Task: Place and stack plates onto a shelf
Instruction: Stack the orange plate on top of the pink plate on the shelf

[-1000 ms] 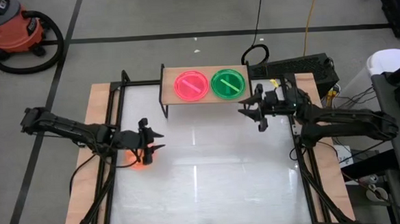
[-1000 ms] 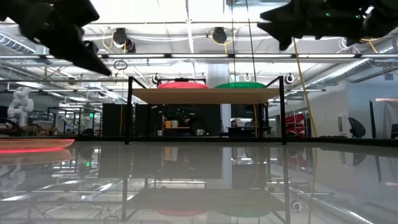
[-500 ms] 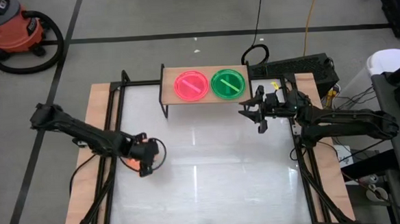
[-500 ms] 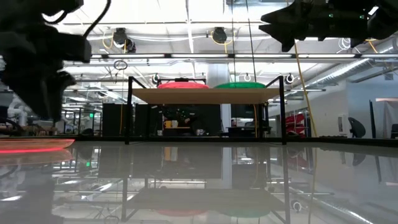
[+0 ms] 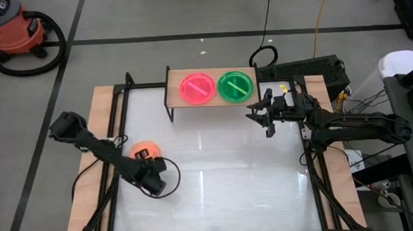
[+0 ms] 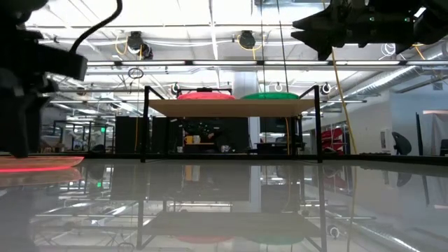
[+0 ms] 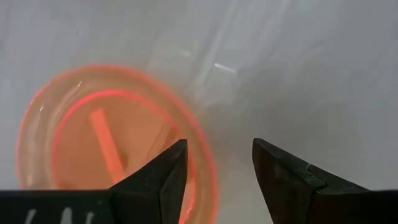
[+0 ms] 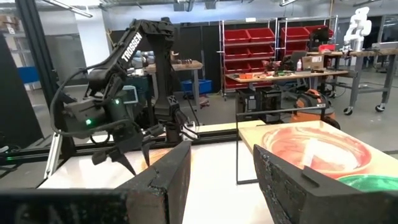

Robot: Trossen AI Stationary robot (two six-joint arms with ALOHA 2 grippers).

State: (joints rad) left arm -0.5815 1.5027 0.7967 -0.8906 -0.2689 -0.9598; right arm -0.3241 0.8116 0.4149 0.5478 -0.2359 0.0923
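The orange plate's rim (image 7: 208, 152) is between my left gripper's open fingers. I keep moving them down around this edge (image 7: 215, 183) until they can close on it.
An orange plate (image 5: 143, 148) lies flat on the white tabletop near its left edge, and shows again in the left wrist view (image 7: 93, 134) and the low view (image 6: 38, 164). My left gripper (image 5: 155, 183) is open and tipped down. It hovers just nearward of this plate, with the rim beside one finger (image 7: 168, 168); I cannot tell whether they touch. A pink plate (image 5: 196, 88) and a green plate (image 5: 235, 86) sit side by side on the wooden shelf (image 5: 173, 96). My right gripper (image 5: 258, 115) waits open, right of the shelf. No other plates show.
The shelf stands on thin black legs (image 6: 145, 124) at the table's far edge. A black frame (image 5: 118, 127) runs along the table's sides. Bare white tabletop (image 5: 223, 171) stretches between the two arms. A cable box (image 5: 310, 71) sits beyond the right arm.
My left gripper has swung from above the orange plate toward the table's near edge, sinking lower and tipping to point down. The plate, half hidden before, now shows more and has stayed in place. My right arm has kept still.
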